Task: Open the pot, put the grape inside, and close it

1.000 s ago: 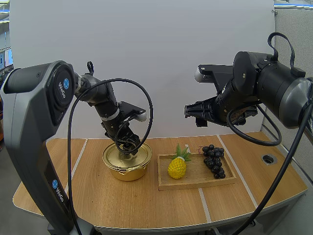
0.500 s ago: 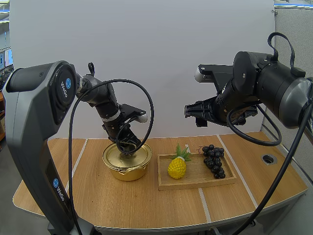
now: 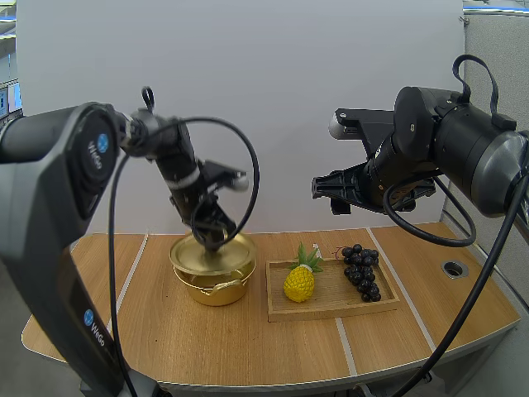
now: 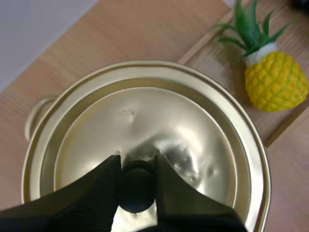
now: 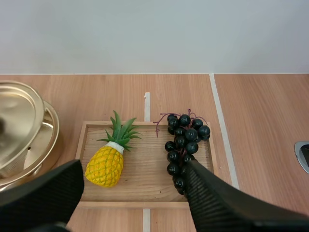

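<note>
The whole bunch (image 3: pixel 361 273) will rise together when I lift it by its middle, because purple stems (image 5: pixel 190 115) branch among the dark grapes.
My left gripper (image 3: pixel 208 236) is shut on the black knob (image 4: pixel 136 186) of the gold lid (image 3: pixel 215 255), which hangs tilted just above the gold pot (image 3: pixel 216 289) at the table's left middle. In the left wrist view the fingertips pinch the knob at the centre of the lid (image 4: pixel 159 121). The dark bunch of grapes (image 3: pixel 361 271) lies on the right half of the wooden tray (image 3: pixel 331 306). High above the tray, my right gripper (image 3: pixel 331 194) is open, its fingers wide apart over the grapes (image 5: pixel 182 145) with nothing between them (image 5: pixel 133 169).
A yellow toy pineapple (image 3: pixel 299 281) lies on the tray's left half, close to the pot. The right wrist view has the lid (image 5: pixel 17 125) raised askew over the pot (image 5: pixel 46 145). A round grommet hole (image 3: pixel 454 268) sits near the table's right edge.
My left gripper closed on the lid's knob and lifted the lid off the pot, tilting it. The right arm has not moved.
</note>
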`<move>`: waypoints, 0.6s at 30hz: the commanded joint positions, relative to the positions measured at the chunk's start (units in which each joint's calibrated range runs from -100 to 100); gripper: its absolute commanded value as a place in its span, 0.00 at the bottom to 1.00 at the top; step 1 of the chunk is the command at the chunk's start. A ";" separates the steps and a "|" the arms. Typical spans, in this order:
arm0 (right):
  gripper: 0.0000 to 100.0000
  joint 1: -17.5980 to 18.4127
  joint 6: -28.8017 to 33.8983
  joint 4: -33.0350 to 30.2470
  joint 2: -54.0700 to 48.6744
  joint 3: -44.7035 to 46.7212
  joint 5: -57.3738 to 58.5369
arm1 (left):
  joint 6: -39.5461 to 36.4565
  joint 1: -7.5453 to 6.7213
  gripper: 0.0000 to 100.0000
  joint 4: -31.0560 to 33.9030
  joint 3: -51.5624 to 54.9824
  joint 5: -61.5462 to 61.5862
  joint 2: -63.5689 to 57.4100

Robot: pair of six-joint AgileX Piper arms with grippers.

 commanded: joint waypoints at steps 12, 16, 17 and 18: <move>1.00 -0.13 0.22 -0.22 -0.44 0.04 -0.87 | -4.75 -0.20 0.00 2.43 -26.83 7.33 -17.13; 1.00 -0.13 0.22 -0.22 -0.44 0.04 -0.87 | -5.64 -0.20 0.00 2.85 -35.70 5.78 -19.95; 1.00 -0.13 0.22 -0.22 -0.44 0.04 -0.87 | -5.96 -0.20 0.00 3.14 -37.92 5.41 -20.28; 1.00 -0.13 0.22 -0.22 -0.44 0.04 -0.87 | -6.04 -0.20 0.00 3.27 -39.79 5.39 -20.61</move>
